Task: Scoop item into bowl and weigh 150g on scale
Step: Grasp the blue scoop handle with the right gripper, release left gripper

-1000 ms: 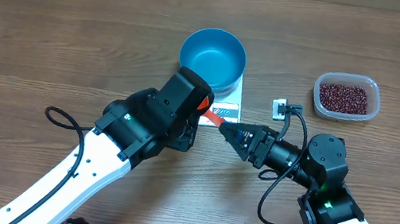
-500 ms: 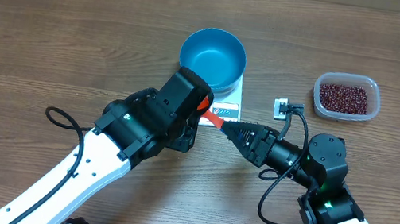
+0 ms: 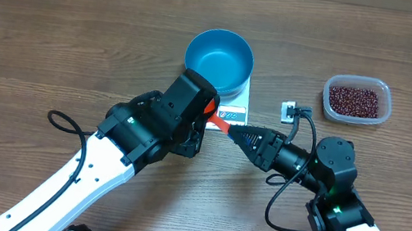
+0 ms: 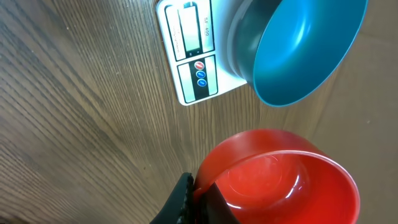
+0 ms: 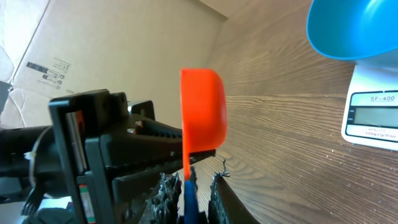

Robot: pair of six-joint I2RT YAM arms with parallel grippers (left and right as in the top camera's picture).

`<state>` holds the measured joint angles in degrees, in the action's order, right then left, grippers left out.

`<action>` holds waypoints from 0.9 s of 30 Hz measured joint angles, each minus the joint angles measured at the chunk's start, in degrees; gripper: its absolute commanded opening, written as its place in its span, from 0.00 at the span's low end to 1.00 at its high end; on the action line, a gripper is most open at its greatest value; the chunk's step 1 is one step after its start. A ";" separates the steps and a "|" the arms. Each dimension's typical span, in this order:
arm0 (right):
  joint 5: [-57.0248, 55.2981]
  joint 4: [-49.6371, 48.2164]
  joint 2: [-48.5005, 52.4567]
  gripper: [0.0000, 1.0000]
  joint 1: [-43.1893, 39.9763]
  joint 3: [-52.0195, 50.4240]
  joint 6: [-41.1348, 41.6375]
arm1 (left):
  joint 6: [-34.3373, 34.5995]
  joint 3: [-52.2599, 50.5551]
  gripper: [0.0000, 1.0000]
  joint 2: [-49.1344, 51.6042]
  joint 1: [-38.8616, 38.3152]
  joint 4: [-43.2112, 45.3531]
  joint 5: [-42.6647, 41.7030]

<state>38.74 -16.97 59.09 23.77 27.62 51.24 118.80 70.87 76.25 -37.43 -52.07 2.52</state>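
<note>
The scale's display (image 4: 190, 28) is blank and the cup's handle is in my right gripper, so next my left gripper lets go of the cup's rim and presses the scale's red button (image 4: 199, 65) before I scoop.
The blue bowl (image 3: 219, 59) stands empty on the white scale (image 3: 234, 108). The red-maroon beans (image 3: 355, 99) lie in a clear tub (image 3: 389, 101) at the right. In front of the scale, my left gripper (image 4: 200, 198) is shut on the rim of a red-orange measuring cup (image 4: 280, 180), which is empty. My right gripper (image 5: 191, 186) comes from the right. Its jaws are closed in on the cup's blue handle end (image 5: 188, 196), which stands between the pads. From above, the cup (image 3: 219, 119) shows only as a red strip between the two grippers.
A small white connector (image 3: 290, 110) on the right arm's cable hangs between the scale and the tub. A cardboard box (image 5: 93, 43) stands beyond the table's far edge. The scale's display (image 4: 189, 28) faces the arms.
My right gripper's jaws have narrowed around the cup's handle. The left gripper, cup and bowl have stayed put.
</note>
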 measured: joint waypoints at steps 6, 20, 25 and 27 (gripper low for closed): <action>0.04 -0.04 0.44 0.09 0.00 0.00 0.15 | -0.02 0.00 0.04 0.00 0.00 0.00 -0.42; 1.84 1.73 0.44 0.04 -1.95 0.00 -0.94 | -2.14 0.00 0.77 0.04 0.00 -2.99 0.96; 2.75 5.20 0.44 0.04 -10.01 0.00 -3.30 | -12.61 0.00 0.73 0.04 0.00 -3.04 3.65; 3.91 7.82 0.44 0.04 -15.63 0.00 -5.05 | -21.40 0.00 0.43 0.04 0.00 -2.64 5.18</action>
<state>42.65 -9.15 59.53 8.14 27.62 46.19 97.41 70.87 76.29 -37.43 -54.72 7.70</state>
